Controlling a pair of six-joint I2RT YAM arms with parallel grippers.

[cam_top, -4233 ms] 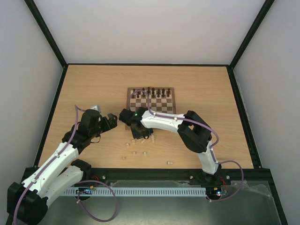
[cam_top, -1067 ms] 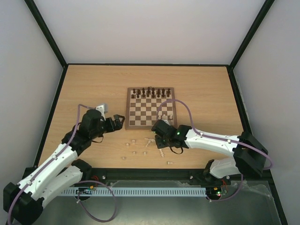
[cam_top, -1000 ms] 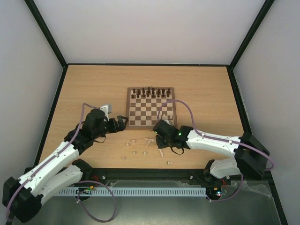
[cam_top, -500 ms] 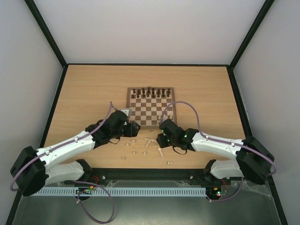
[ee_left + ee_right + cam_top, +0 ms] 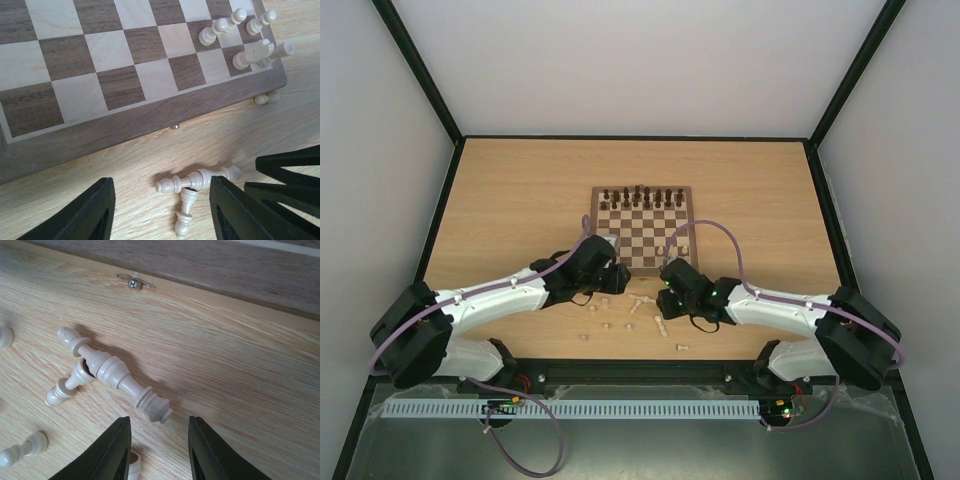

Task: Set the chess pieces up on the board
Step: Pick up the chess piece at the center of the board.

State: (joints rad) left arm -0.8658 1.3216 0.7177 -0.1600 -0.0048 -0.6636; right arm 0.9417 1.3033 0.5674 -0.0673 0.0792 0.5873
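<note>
The robot's two grippers are crowding the long pale piece and touching pawn [image 5: 191, 185], so next the right gripper picks up the loose piece nearby [image 5: 134, 466] and takes it to the left gripper.
The board [image 5: 642, 228] lies mid-table; a few pale chess pieces [image 5: 252, 50] stand at its near right corner. On the table in front of it, a long pale piece [image 5: 200, 180] lies on its side with a fallen pawn [image 5: 184, 215] touching it. My left gripper [image 5: 160, 183] is open and straddles both of them without touching. My right gripper [image 5: 160, 420] is open too, its tips just short of the base of that long piece [image 5: 107, 371]. Both grippers, left [image 5: 615, 280] and right [image 5: 665, 290], face this small pile from opposite sides.
Dark pieces [image 5: 640, 197] fill the board's far rows. More pale pieces lie loose on the table [image 5: 606, 325], one further out [image 5: 682, 347]. The right fingers [image 5: 295, 175] show in the left wrist view, close by. A metal latch [image 5: 132, 284] sits on the board's near edge.
The left arm has moved right and slightly toward the near edge, to the pile in front of the board, and its jaws have narrowed. The right gripper has pulled back to the right side of the same pile.
</note>
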